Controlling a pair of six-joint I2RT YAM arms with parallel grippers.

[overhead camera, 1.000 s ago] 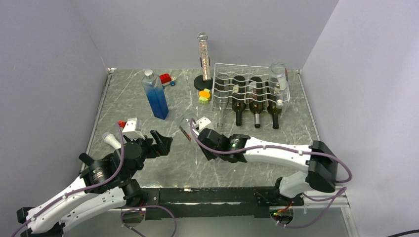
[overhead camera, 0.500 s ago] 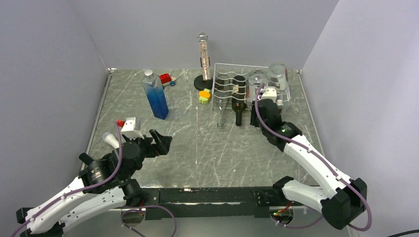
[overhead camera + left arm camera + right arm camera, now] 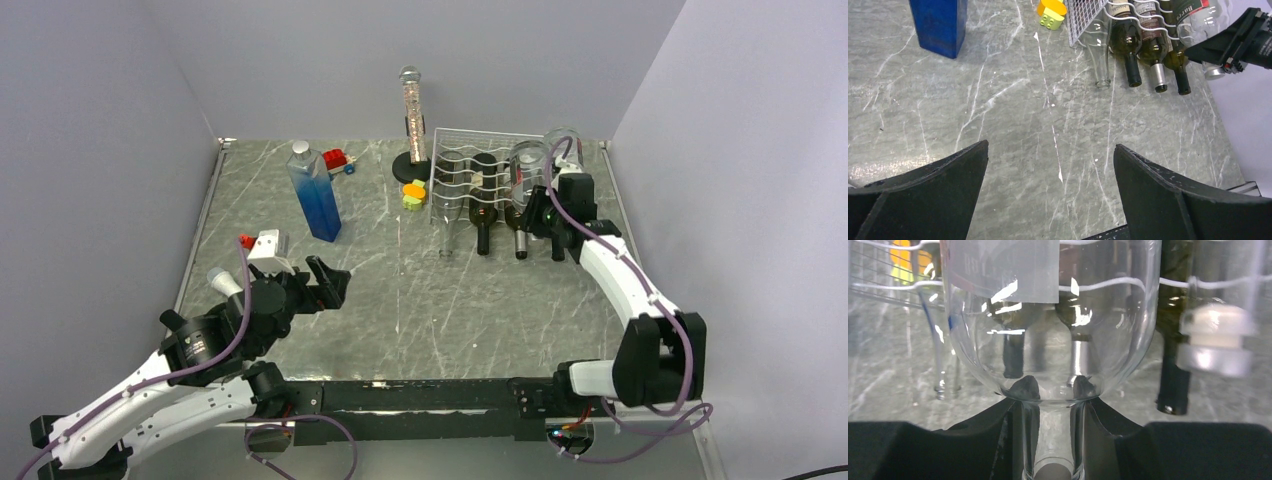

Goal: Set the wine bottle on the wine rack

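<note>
The clear wine bottle [image 3: 527, 172] is pointing base-first over the rack's open upper wires [image 3: 508, 173], so the robot's right gripper goes on lowering it until those wires hold up its body.
The white wire wine rack [image 3: 441, 172] stands at the back right with one clear and three dark bottles lying in its lower cradles. My right gripper [image 3: 544, 206] is shut on the neck of a clear wine bottle [image 3: 525, 163] and holds it over the rack's right part, base away from me. In the right wrist view the fingers [image 3: 998, 440] clamp the neck below the bottle's rounded shoulder [image 3: 1048, 315], with rack wires [image 3: 878, 287] behind. My left gripper [image 3: 328, 283] is open and empty above the table at the near left; its open fingers [image 3: 923, 185] show in the left wrist view.
A blue square bottle [image 3: 315, 195], a red toy car [image 3: 338, 160], a tall bead-filled tube [image 3: 410, 115] and yellow-green blocks [image 3: 413, 193] stand left of the rack. Another clear bottle [image 3: 565, 145] with a white cap [image 3: 1215, 345] lies on the rack's upper right.
My right arm swung from the table's middle to the rack, carrying the clear bottle over its right part. The left arm has hardly moved.
</note>
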